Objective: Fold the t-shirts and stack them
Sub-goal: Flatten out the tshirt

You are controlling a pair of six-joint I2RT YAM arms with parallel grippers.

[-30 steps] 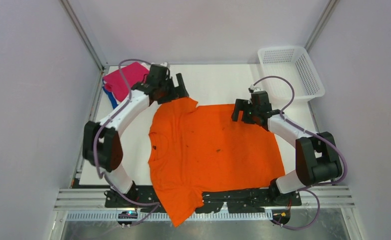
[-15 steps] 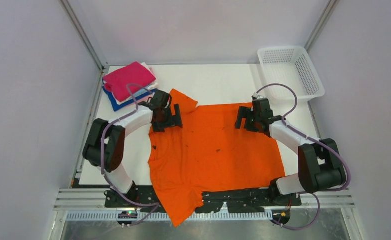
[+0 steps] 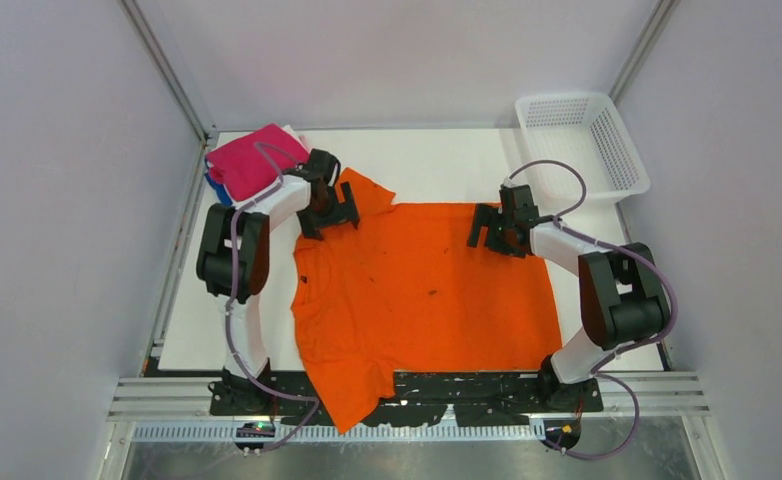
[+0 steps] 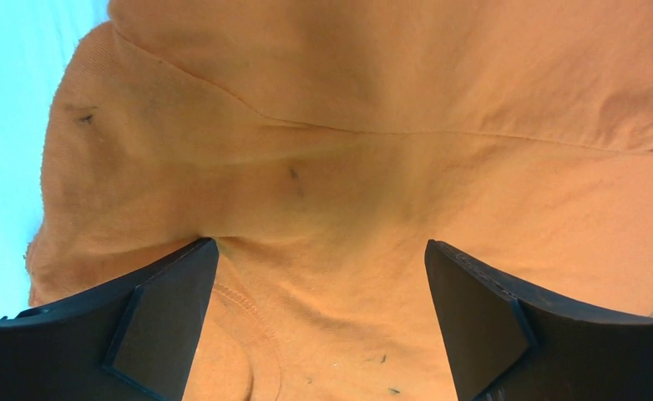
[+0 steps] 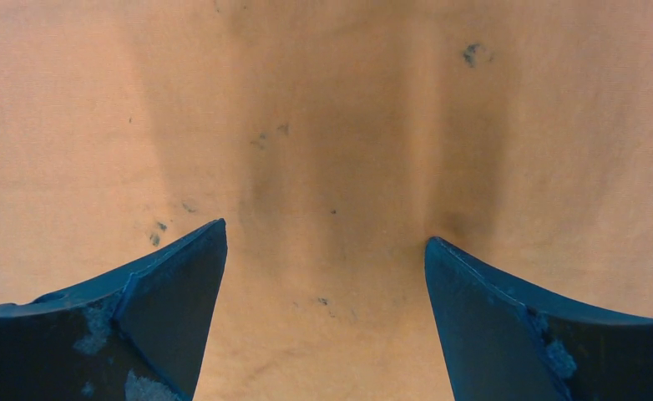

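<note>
The orange t-shirt's near sleeve hangs down over the table's near edge, so the robot's left gripper and right gripper should slide the t-shirt toward the table's far side before they fold it.
A bright orange t-shirt lies spread flat on the table, collar to the left, one sleeve hanging over the near edge. My left gripper is open and pressed down on the shirt's far left shoulder; the wrist view shows orange cloth between the spread fingers. My right gripper is open and pressed on the shirt's far right part; orange cloth fills its view between the fingers. A stack of folded shirts, magenta on top over white and blue, sits at the far left corner.
A white plastic mesh basket stands at the far right corner. The white table runs between metal frame posts and grey walls. The arm bases and a black rail line the near edge.
Both grippers have come down onto the far edge of the orange shirt. The left arm drew back from the stack onto the shoulder. The shirt has shifted slightly and lies flatter.
</note>
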